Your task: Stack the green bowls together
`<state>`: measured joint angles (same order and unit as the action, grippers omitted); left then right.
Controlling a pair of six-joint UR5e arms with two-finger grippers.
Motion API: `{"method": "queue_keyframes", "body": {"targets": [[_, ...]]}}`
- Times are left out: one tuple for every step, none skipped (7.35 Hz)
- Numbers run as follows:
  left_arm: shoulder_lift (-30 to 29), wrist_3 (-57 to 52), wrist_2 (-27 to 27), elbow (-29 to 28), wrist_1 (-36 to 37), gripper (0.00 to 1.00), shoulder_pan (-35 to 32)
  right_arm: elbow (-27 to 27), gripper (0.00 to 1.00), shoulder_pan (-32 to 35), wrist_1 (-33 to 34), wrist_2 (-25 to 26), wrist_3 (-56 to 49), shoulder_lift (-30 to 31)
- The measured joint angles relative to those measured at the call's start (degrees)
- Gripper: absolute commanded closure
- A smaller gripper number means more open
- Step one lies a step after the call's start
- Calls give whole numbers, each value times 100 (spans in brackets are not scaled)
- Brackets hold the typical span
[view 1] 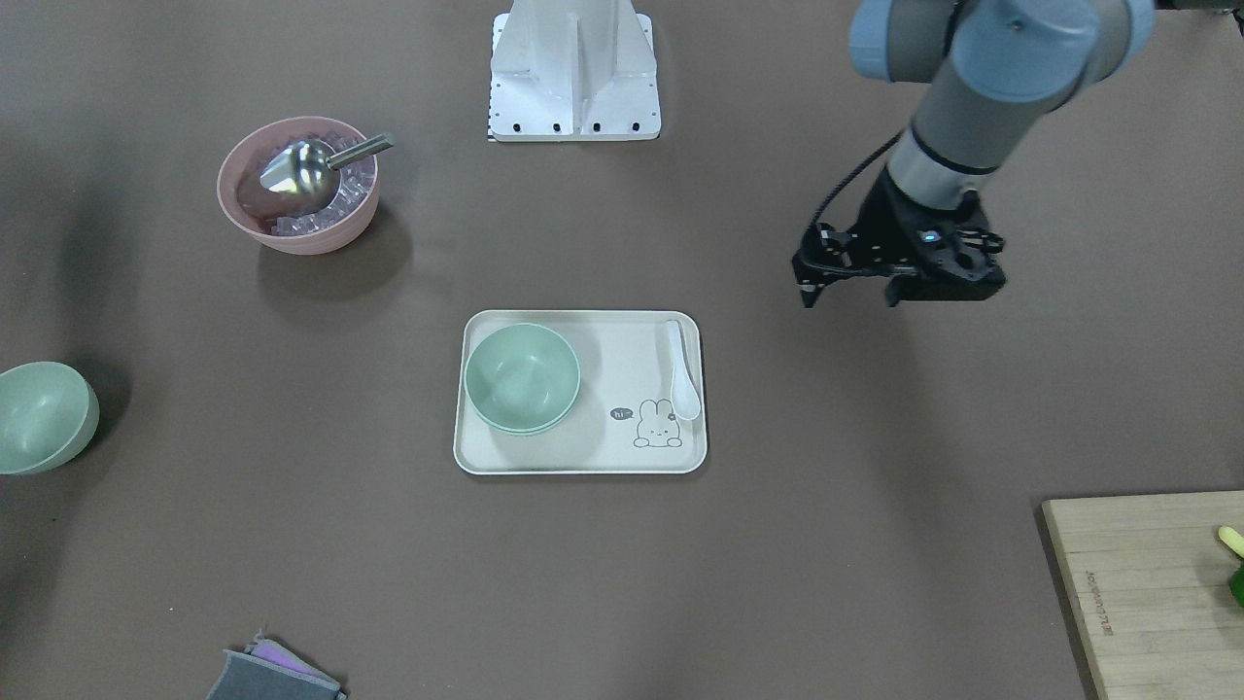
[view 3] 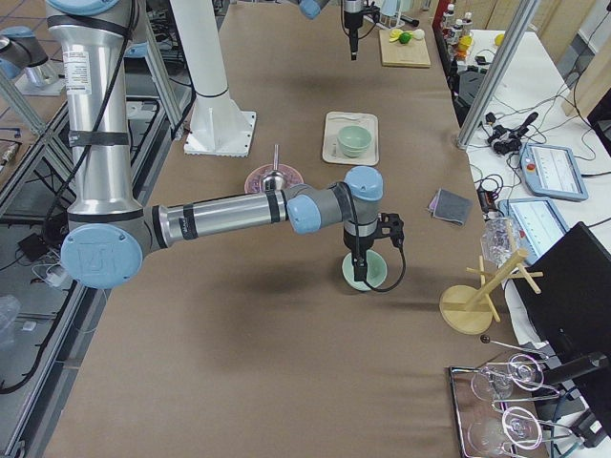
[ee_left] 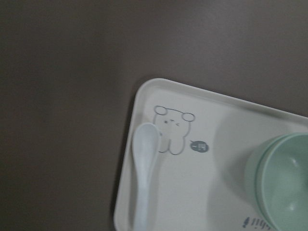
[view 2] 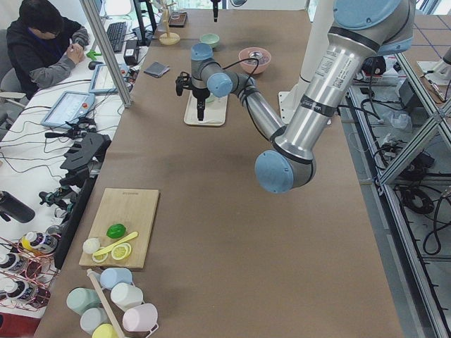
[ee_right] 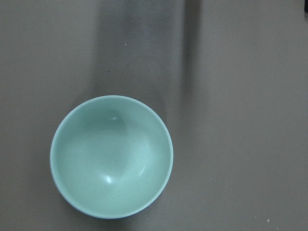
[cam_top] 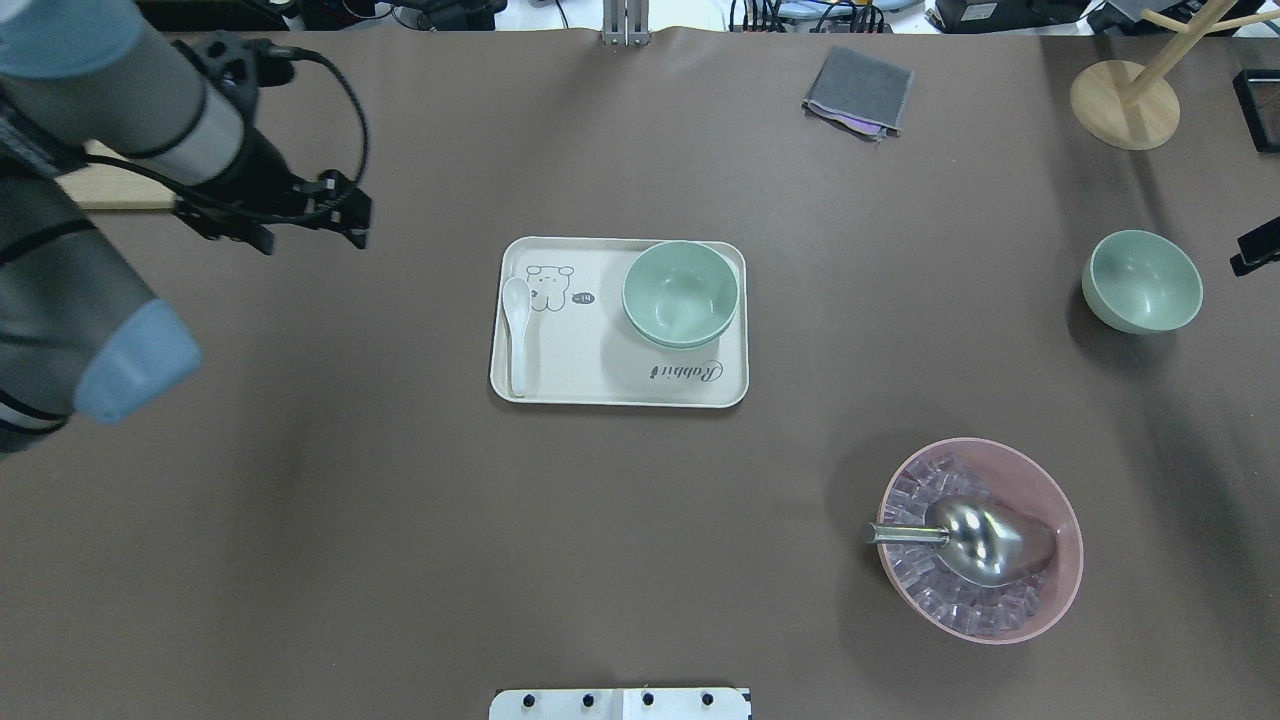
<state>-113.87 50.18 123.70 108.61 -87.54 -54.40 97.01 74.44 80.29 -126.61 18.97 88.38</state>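
The nested green bowls [view 1: 521, 379] should slide a little along with the lone bowl when I push it into them, because a clear, flat part [view 1: 621, 362] of the tray lies next to them.
Two green bowls [view 1: 522, 377] sit nested on the right half of a cream tray [cam_top: 580, 380]; the double rim also shows in the overhead view [cam_top: 680, 293] and at the edge of the left wrist view [ee_left: 284, 183]. A third green bowl [cam_top: 1142, 280] stands alone, upright and empty, at the table's right end [view 1: 39, 416] and fills the right wrist view [ee_right: 111, 156]. My left gripper [cam_top: 313, 240] hangs open and empty left of the tray [view 1: 850, 292]. Only a black part of my right gripper [cam_top: 1255, 250] shows, beside the lone bowl; I cannot tell whether it is open or shut.
A pink bowl [cam_top: 980, 540] with ice cubes and a metal scoop stands near the robot's right. A white spoon [cam_top: 515, 320] lies on the tray. There is a grey cloth [cam_top: 858, 92] at the far edge, a wooden stand [cam_top: 1125, 100] at the far right and a cutting board [view 1: 1147, 583] at the far left.
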Motion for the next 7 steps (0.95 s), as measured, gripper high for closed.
{"method": "queue_keyframes", "body": {"targets": [[451,-1059,283,23,11,2,-539,-402,2,0,-411,-5,185,-114],[923,-2316,544,-37,8,2,-1145,-756,3,0,-750,-9,341,-221],[1280,-3437,783,-178,21,2,-1706,-1042,4,-10,-986,-15,439,-323],[1540,-4313,964,-336,39,2,-2153,-1269,6,-45,-1159,-21,530,-413],[1718,-4874,1058,-439,48,2,-2442,-1441,9,-117,-1326,-26,635,-471],[1815,-5123,1098,-484,51,2,-2572,-1625,10,-215,-1582,-29,784,-499],[1865,-5216,1115,-500,53,2,-2621,-1859,10,-315,-1942,-28,937,-509]]}}
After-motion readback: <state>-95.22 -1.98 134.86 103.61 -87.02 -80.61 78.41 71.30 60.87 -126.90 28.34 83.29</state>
